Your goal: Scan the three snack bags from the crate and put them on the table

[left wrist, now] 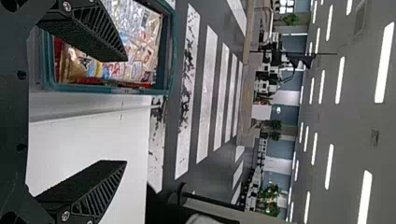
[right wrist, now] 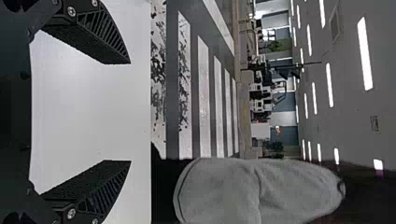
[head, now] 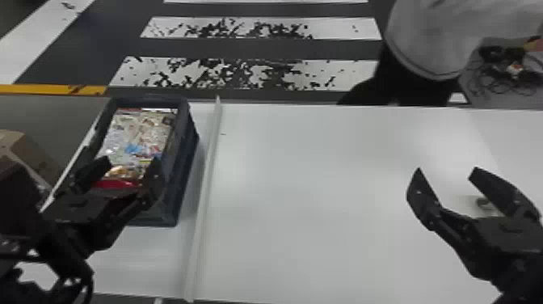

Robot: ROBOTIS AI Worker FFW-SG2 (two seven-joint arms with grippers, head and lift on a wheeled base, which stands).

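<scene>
My gripper will uncover a red snack bag lying underneath when it lifts the red-edged snack bag (head: 139, 140), because a red patch (head: 117, 183) shows past the red-edged snack bag's near end.
In the head view my left gripper (head: 131, 161) is open above the near end of the dark crate (head: 188, 145). Snack bags (head: 139, 137) lie in the crate, pale packs with a red one nearest; how they overlap hides their number. The left wrist view has the open left gripper (left wrist: 126, 111) with the crate (left wrist: 109, 88) and the bags (left wrist: 126, 42) beyond its fingers. My right gripper (head: 446, 172), open and holding nothing, is over the right part of the white table (head: 303, 202). In the right wrist view the right gripper (right wrist: 130, 112) has its fingers wide apart.
A raised white strip (head: 206, 174) runs front to back across the table, just right of the crate. A small dark object (head: 485, 203) is seen between the right gripper's fingers. A cardboard box (head: 30, 153) stands at the left, beyond the table edge.
</scene>
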